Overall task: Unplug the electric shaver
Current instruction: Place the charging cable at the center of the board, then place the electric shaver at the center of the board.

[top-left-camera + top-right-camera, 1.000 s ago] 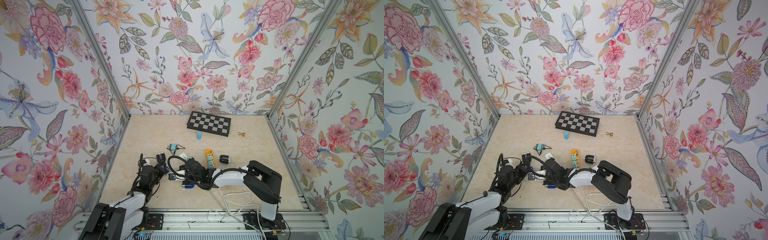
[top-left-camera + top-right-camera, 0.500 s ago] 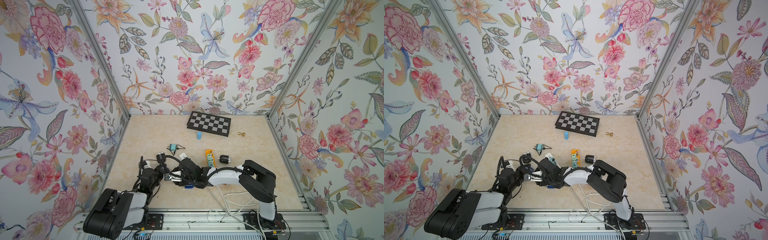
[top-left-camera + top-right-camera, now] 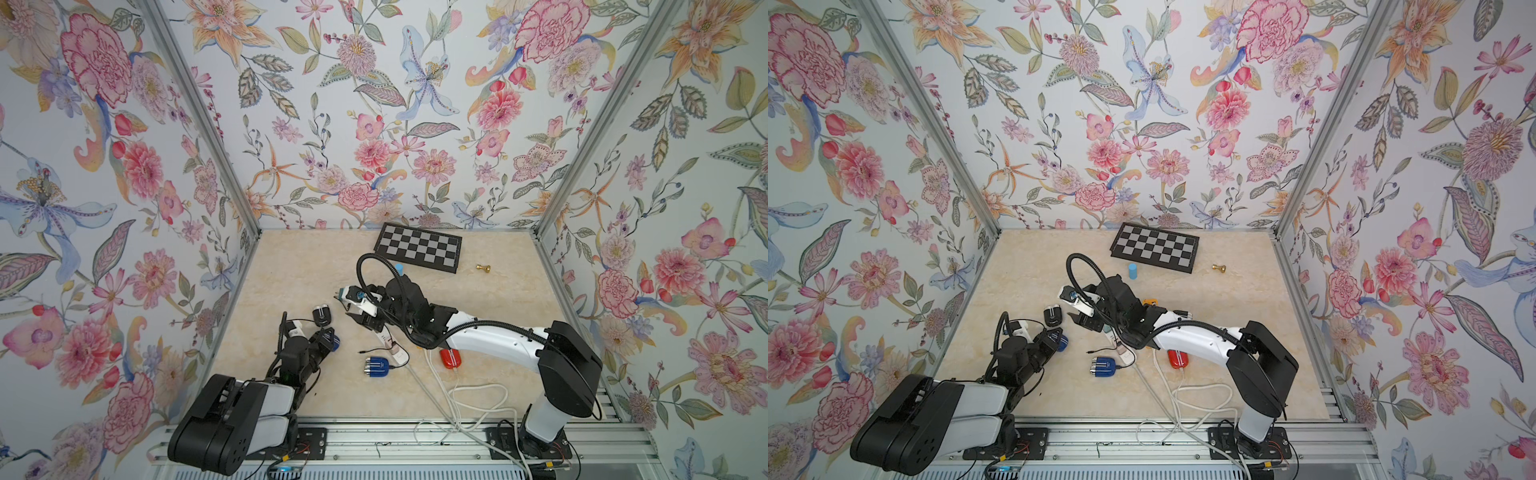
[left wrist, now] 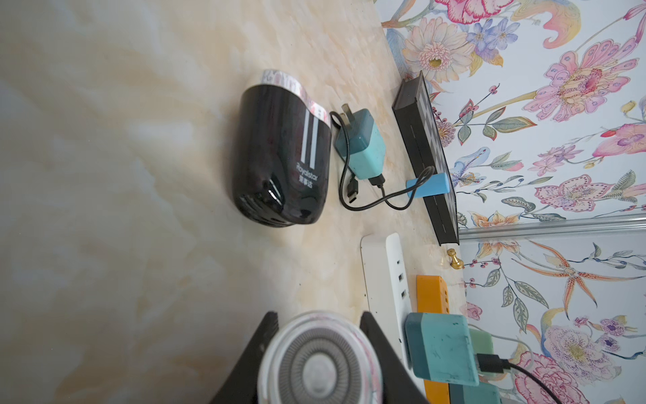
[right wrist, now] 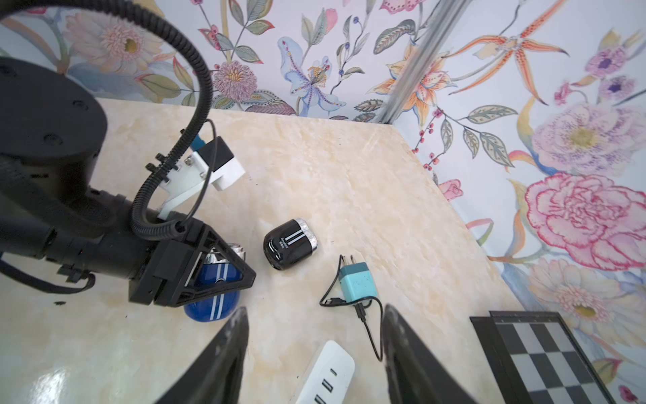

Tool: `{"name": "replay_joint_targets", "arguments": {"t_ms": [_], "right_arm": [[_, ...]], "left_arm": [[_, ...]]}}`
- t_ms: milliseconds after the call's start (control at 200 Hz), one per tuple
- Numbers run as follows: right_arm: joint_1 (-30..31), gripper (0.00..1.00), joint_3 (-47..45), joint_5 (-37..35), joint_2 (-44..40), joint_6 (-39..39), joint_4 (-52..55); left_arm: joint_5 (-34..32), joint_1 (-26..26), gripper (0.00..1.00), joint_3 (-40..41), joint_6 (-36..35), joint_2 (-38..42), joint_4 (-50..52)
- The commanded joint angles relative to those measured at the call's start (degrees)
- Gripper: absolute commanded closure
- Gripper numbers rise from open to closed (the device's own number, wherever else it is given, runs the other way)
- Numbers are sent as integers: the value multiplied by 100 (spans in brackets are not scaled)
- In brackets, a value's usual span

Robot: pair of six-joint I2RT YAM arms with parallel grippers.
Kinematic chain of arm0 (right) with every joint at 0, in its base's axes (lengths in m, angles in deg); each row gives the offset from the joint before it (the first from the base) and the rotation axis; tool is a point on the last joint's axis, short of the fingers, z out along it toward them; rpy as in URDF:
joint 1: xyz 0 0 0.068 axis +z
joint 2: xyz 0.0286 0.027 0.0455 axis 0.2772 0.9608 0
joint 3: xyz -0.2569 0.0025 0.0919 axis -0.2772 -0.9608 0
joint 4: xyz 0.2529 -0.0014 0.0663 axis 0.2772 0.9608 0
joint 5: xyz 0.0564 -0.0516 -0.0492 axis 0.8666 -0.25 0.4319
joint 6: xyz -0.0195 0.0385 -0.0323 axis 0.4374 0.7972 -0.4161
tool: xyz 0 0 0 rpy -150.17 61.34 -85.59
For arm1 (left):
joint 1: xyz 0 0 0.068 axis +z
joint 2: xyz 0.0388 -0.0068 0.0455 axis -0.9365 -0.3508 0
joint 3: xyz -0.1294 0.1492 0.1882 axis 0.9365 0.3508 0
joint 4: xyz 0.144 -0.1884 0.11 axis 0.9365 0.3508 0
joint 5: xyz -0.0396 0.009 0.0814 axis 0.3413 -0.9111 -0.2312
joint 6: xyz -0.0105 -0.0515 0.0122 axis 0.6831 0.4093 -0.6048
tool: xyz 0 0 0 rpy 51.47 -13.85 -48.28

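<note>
Next, I leave the blue shaver and hold the power strip's end (image 4: 381,250) with my left gripper before unplugging. The unheld white power strip has a teal charger plugged into it (image 4: 440,345).
My left gripper (image 4: 318,316) is shut on a blue electric shaver (image 4: 320,367), whose round foil head sits between the black fingers. Both top views show this at the front left (image 3: 330,340) (image 3: 1059,340). No cable shows on the held shaver. My right gripper (image 5: 314,353) is open and holds nothing. It hovers over the end of the white power strip (image 5: 327,374). In a top view the right gripper (image 3: 359,316) is behind and to the right of the left one. A loose black cable end (image 3: 362,352) lies by the strip.
A black shaver (image 3: 323,314) and an unplugged teal charger (image 5: 354,281) lie on the table. A second blue shaver (image 3: 376,368) is cabled at the strip, and a red device (image 3: 450,358) lies on a white cord. Chessboard (image 3: 417,251), blue cylinder (image 3: 1133,271) and gold piece (image 3: 483,269) are at the back.
My right gripper has opened from shut and pulled up and back, away from the left gripper. The left gripper stays shut on the blue shaver.
</note>
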Motion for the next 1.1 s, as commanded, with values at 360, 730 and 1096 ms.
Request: {"name": "replay_joint_targets", "arguments": {"t_ms": [360,730,1096], "right_arm": [[-437,37,-21,-810,191,1461,1676],[-453,35,36,-748,373,1530,1676],[-384,32,485,-643,443,2168,2426]], "left_arm": [[44,-140,63,274,-154,-131,249],[-227,-169,26,-213,-383,1062,2648],[-1173,-226,1,-838,-671,3080,5477]]}}
